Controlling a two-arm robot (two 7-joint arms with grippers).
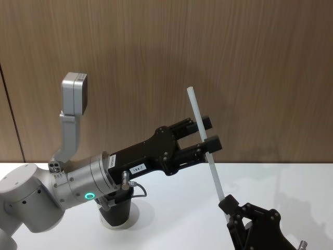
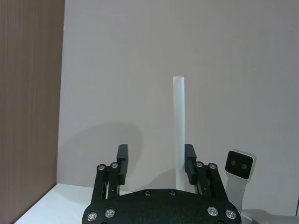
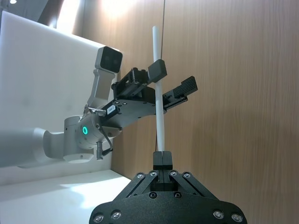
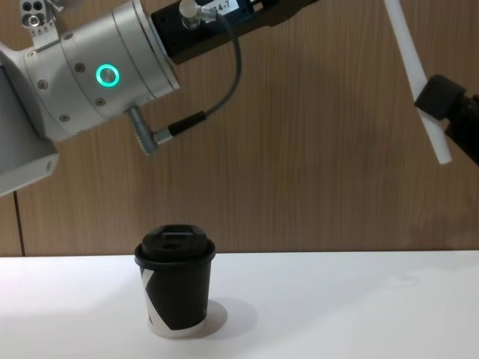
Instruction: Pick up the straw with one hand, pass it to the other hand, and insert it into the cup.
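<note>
I expect the straw point(image 1: 202, 130) to squeeze flat between my left gripper's fingers when I carry it, since a thin rim point(image 2: 178, 77) shows at the white straw's top.
The white straw point(image 1: 196, 112) stands nearly upright in the air, tilted a little. My right gripper point(image 1: 227, 204) is shut on it near its lower end, low at the right. In the right wrist view that gripper point(image 3: 162, 157) pinches the straw point(image 3: 161, 126) from below. My left gripper point(image 1: 205, 134) reaches in from the left and is open, its fingers on either side of the straw's upper half. In the left wrist view the straw point(image 2: 179, 121) lies against one finger point(image 2: 189, 161) with a wide gap to the other. The black lidded cup point(image 4: 176, 288) stands on the white table below the left arm.
The white table point(image 4: 344, 307) stretches to the right of the cup. A wood-panelled wall point(image 1: 250, 62) rises behind it. The left arm's silver cylinder with the green ring point(image 4: 108, 75) and its cable hang above the cup.
</note>
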